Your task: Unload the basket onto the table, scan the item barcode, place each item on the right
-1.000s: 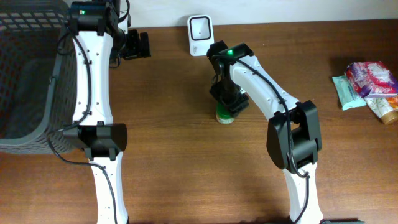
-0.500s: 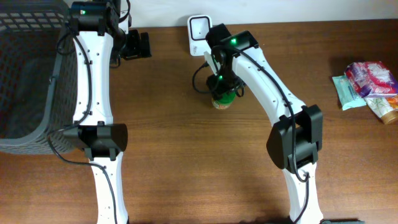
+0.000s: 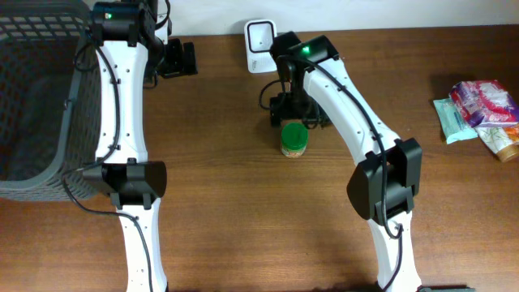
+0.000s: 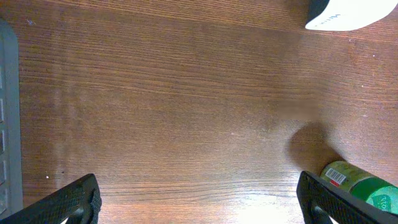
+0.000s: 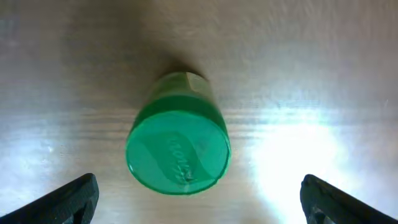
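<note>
Next, I turn my right gripper at an angle before I lower it around the jar's green lid (image 3: 294, 135), because the jar's barcode label (image 4: 336, 177) faces one of my right gripper's spread fingers.
A small jar with a green lid (image 3: 293, 139) stands upright on the wooden table, free of any grip. My right gripper (image 3: 293, 116) hovers just behind it, jaws wide open. From the right wrist the green lid (image 5: 178, 149) sits between and ahead of the two spread fingertips (image 5: 69, 200), untouched. The white barcode scanner (image 3: 261, 35) stands at the table's back edge. My left gripper (image 3: 180, 58) is open and empty near the back left. In its wrist view the jar (image 4: 359, 183) shows a barcode label on its side, and the scanner (image 4: 348, 12) is at top right.
A dark mesh basket (image 3: 32, 97) fills the left side; its rim (image 4: 6, 124) shows at the left wrist view's edge. Several snack packets (image 3: 482, 109) lie at the far right of the table.
My right gripper has opened and let go of the jar. The jar now stands on the table slightly nearer the front, and the gripper has drawn back toward the scanner.
</note>
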